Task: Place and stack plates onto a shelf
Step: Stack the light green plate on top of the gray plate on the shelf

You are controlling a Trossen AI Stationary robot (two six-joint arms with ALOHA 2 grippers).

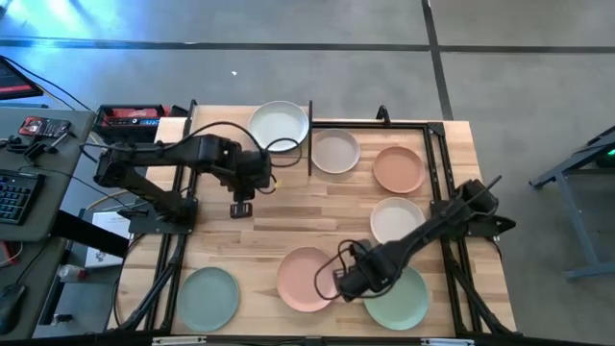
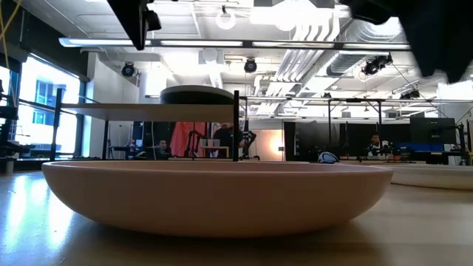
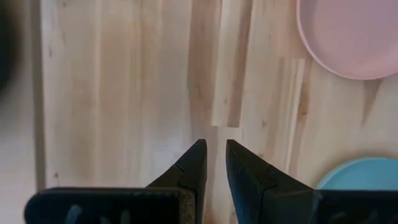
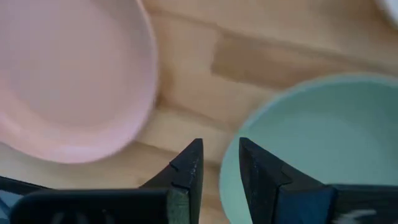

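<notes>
The sage green plate point(image 1: 405, 299) looks just as wide as the plate on the shelf point(image 1: 279, 126), so I expect it to cover almost all of that plate when the robot stacks it.
My left gripper point(image 1: 240, 207) hangs over bare wood near the table's middle, pointing down; its fingers point(image 3: 214, 163) stand a narrow gap apart with nothing between them. My right gripper point(image 1: 341, 281) hovers near the front edge, over the strip between the pink plate point(image 1: 307, 279) and the sage green plate point(image 1: 396, 298). Its fingers point(image 4: 219, 163) are also slightly apart and empty. One plate point(image 1: 280, 126) rests on the shelf point(image 2: 148, 111) at the back, just left of centre. The beige-grey point(image 1: 334, 151), terracotta point(image 1: 399, 169), white point(image 1: 396, 219) and pale grey-green point(image 1: 208, 298) plates lie flat on the table.
The shelf's black uprights point(image 1: 309, 135) stand beside the beige-grey plate. A black frame point(image 1: 437, 163) runs along the table's right side. Left of the table is a desk with a keyboard point(image 1: 14, 197). Bare wood lies between the two arms.
</notes>
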